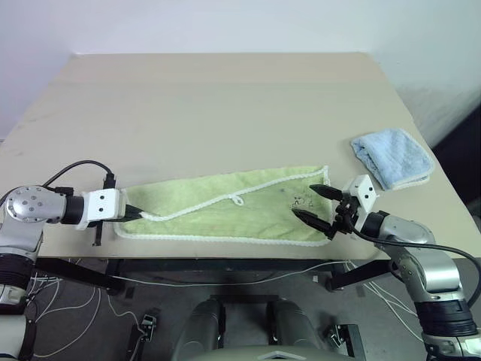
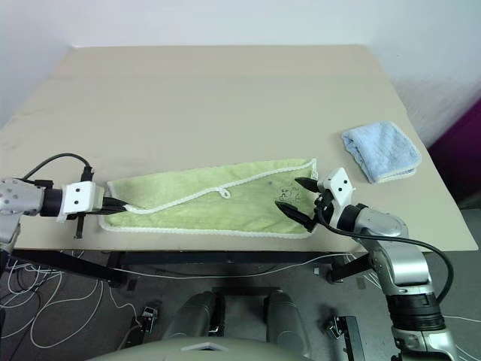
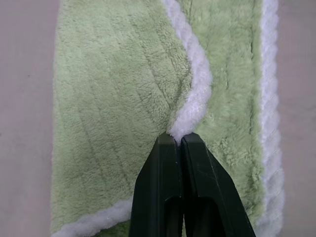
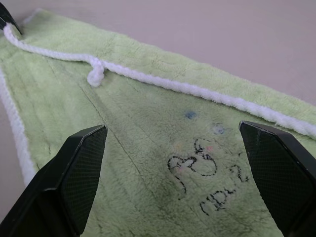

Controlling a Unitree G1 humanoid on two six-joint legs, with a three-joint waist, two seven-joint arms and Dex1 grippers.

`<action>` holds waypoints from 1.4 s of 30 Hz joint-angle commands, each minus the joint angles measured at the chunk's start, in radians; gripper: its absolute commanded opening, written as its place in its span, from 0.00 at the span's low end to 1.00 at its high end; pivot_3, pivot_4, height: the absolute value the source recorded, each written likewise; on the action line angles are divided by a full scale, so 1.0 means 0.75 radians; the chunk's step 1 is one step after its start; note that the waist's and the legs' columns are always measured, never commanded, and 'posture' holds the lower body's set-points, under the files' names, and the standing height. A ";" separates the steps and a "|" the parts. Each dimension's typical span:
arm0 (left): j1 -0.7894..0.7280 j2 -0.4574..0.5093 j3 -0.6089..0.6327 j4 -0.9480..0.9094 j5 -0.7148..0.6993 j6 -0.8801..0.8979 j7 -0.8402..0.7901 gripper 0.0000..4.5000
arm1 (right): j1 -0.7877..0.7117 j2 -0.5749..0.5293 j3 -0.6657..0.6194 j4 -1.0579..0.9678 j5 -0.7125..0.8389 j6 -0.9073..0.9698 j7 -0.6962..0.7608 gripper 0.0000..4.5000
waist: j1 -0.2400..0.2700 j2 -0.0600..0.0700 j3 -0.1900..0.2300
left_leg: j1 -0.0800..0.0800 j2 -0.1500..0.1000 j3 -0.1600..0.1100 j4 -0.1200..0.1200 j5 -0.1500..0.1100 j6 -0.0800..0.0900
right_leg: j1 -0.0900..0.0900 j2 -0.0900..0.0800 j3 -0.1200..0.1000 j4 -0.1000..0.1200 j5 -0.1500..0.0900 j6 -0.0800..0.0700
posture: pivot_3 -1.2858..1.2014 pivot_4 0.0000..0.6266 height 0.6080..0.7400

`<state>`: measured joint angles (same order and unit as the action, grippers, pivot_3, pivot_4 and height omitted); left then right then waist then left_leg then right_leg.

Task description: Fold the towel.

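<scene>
The top layer's white corded edge (image 1: 210, 203) runs at a slant across the green towel, so next I pinch the edge's far end (image 1: 321, 172) with my right gripper and lift it straight together with my left gripper.
The light green towel (image 1: 225, 207) lies along the near edge of the table, folded once lengthwise, with a white corded edge and a small white loop (image 1: 237, 200). Its dark embroidered mark (image 4: 197, 170) sits near the right end. My left gripper (image 1: 137, 215) is shut on the towel's white cord at the left end; the left wrist view shows the fingertips (image 3: 180, 145) pinching that cord. Over the towel's right end, my right gripper (image 1: 314, 204) stands open, its fingers (image 4: 81, 165) spread either side of the embroidered mark.
A smaller light blue towel (image 1: 392, 157) lies folded near the table's right edge (image 1: 421, 143). The beige tabletop (image 1: 225, 105) stretches beyond the green towel. Cables hang below the near table edge.
</scene>
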<state>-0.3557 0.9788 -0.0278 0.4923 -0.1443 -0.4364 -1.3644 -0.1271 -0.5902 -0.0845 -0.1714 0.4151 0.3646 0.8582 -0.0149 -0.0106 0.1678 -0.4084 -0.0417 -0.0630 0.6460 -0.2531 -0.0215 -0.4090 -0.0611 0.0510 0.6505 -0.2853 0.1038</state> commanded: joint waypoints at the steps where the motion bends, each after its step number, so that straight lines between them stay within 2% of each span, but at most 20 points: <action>1: 0.014 0.015 0.086 -0.059 -0.075 0.069 0.035 0.00 | -0.076 -0.047 -0.020 -0.029 -0.025 -0.049 0.011 1.00 | 0.000 0.000 0.000 | 0.000 0.000 0.000 0.000 0.000 0.000 | 0.000 0.000 0.000 0.000 0.000 0.000 | 0.52 0.24 1.00; 4: 0.052 0.020 0.132 -0.084 -0.095 0.109 0.074 0.00 | -0.176 -0.104 0.019 0.061 -0.153 -0.140 0.005 1.00 | -0.001 0.000 0.000 | 0.000 0.000 0.000 0.001 0.000 0.000 | 0.000 0.000 0.000 0.000 0.000 0.000 | 0.52 0.24 1.00; 13: 0.178 -0.002 0.176 -0.198 -0.089 0.147 0.187 0.00 | -0.477 -0.246 0.223 0.624 -0.607 -0.690 -0.019 1.00 | 0.000 0.000 0.000 | 0.000 0.000 0.001 0.000 0.000 0.000 | 0.000 0.000 0.000 0.001 0.000 0.000 | 0.52 0.24 1.00; 18: 0.239 -0.016 0.191 -0.265 -0.100 0.172 0.238 0.00 | -0.600 -0.233 0.276 0.878 -0.728 -0.928 -0.088 1.00 | -0.006 0.001 0.000 | 0.000 0.000 0.002 0.000 0.000 0.000 | -0.001 0.000 0.001 0.001 0.000 0.000 | 0.52 0.24 1.00; 24: 0.271 -0.029 0.196 -0.307 -0.096 0.195 0.271 0.00 | -0.693 -0.199 0.325 1.065 -0.841 -1.104 -0.196 1.00 | -0.007 0.001 0.000 | 0.000 0.000 0.002 0.000 0.000 0.000 | -0.002 0.000 0.001 0.001 0.000 0.000 | 0.52 0.24 1.00; 27: 0.274 -0.033 0.195 -0.310 -0.094 0.198 0.279 0.00 | -0.712 -0.198 0.346 1.115 -0.876 -1.158 -0.211 0.87 | -0.005 0.001 0.000 | 0.000 0.000 0.002 0.000 0.000 0.000 | -0.001 0.000 0.001 0.001 0.000 0.000 | 0.52 0.24 1.00; 29: 0.276 -0.035 0.195 -0.310 -0.093 0.199 0.283 0.00 | -0.718 -0.197 0.349 1.128 -0.878 -1.177 -0.213 0.74 | -0.004 0.001 0.000 | 0.000 0.000 0.002 0.000 0.000 0.000 | -0.001 0.000 0.001 0.001 0.000 0.000 | 0.52 0.24 1.00; 38: 0.272 -0.046 0.193 -0.301 -0.093 0.199 0.299 0.00 | -0.705 -0.215 0.341 1.100 -0.876 -1.195 -0.194 0.05 | -0.006 0.001 0.000 | 0.000 0.000 0.002 0.000 0.000 0.000 | -0.001 0.000 0.001 0.001 0.000 0.000 | 0.52 0.24 1.00; 39: 0.268 -0.049 0.191 -0.296 -0.091 0.197 0.301 0.00 | -0.708 -0.215 0.340 1.102 -0.875 -1.195 -0.193 0.01 | -0.006 0.001 0.000 | 0.000 0.000 0.002 0.000 0.000 0.000 | -0.001 0.000 0.001 0.001 0.000 0.000 | 0.52 0.24 1.00; 42: 0.261 -0.063 0.183 -0.280 -0.081 0.191 0.311 0.00 | -0.716 -0.217 0.340 1.106 -0.887 -1.203 -0.210 0.01 | -0.006 0.001 0.000 | 0.000 0.000 0.002 0.000 0.000 0.000 | -0.001 0.000 0.001 0.001 0.000 0.000 | 0.52 0.24 1.00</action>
<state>-0.1516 0.9347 0.0932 0.2912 -0.2056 -0.2869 -1.1423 -0.6432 -0.7346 0.1870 0.6808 -0.2522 -0.5180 0.7127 -0.0192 -0.0101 0.1682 -0.4082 -0.0417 -0.0618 0.6461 -0.2531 -0.0216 -0.4098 -0.0610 0.0517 0.6513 -0.2853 0.1038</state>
